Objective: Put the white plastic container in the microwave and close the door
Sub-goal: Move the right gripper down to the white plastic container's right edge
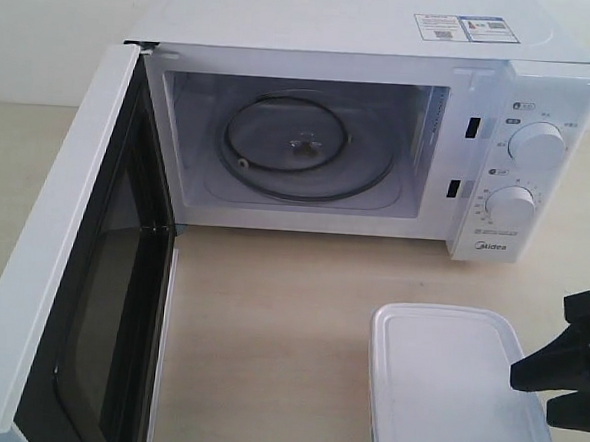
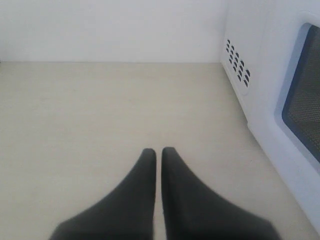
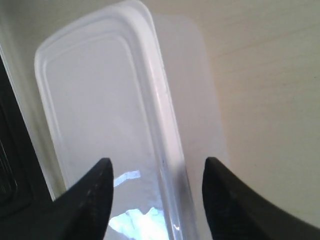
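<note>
The white plastic container will come up in one piece with its lid still on when I lift the container's edge, because the lid's rim fits tightly along the container's side.
The white microwave stands at the back with its door swung wide to the left, showing the black inner frame and the glass turntable in the bare cavity. The white plastic container, lid on, lies on the table in front of the dials. My right gripper is open at the container's right long edge. In the right wrist view the gripper straddles that rim, one finger over the container's lid and the other outside its wall. My left gripper is shut on nothing, well up over the table.
Two round dials sit on the microwave's right panel. In the left wrist view the microwave's vented side wall and the door's outer face with its dark window stand close beside the gripper. Light wooden tabletop stretches between door and container.
</note>
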Action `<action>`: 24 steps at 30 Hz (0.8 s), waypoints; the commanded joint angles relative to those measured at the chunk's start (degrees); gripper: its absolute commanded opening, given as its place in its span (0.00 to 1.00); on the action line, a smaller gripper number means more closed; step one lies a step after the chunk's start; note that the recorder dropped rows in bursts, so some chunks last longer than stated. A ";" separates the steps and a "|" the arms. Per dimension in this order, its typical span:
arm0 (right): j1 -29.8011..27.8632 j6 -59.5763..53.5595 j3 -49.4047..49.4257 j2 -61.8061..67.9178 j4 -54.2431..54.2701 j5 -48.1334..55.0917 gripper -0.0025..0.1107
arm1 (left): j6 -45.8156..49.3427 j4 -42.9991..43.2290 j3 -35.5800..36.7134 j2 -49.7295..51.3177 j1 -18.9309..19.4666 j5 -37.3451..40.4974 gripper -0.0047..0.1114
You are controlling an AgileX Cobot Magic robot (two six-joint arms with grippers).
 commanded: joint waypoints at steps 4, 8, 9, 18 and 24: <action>0.08 -0.62 -0.44 0.81 0.15 0.01 0.48 | -0.50 -0.48 0.21 -0.48 -0.10 0.00 0.08; 0.08 -0.62 -0.44 2.29 0.63 0.28 0.48 | -0.50 -0.48 0.21 -0.48 -0.10 0.00 0.08; 0.08 -0.62 -0.44 2.57 0.82 0.28 0.48 | -0.50 -0.48 0.21 -0.48 -0.10 0.00 0.08; 0.08 -0.81 -0.44 3.39 1.05 0.50 0.45 | -0.50 -0.48 0.21 -0.48 -0.10 0.00 0.08; 0.08 -0.60 -0.44 3.39 -0.08 0.74 0.33 | -0.50 -0.48 0.21 -0.48 -0.10 0.00 0.08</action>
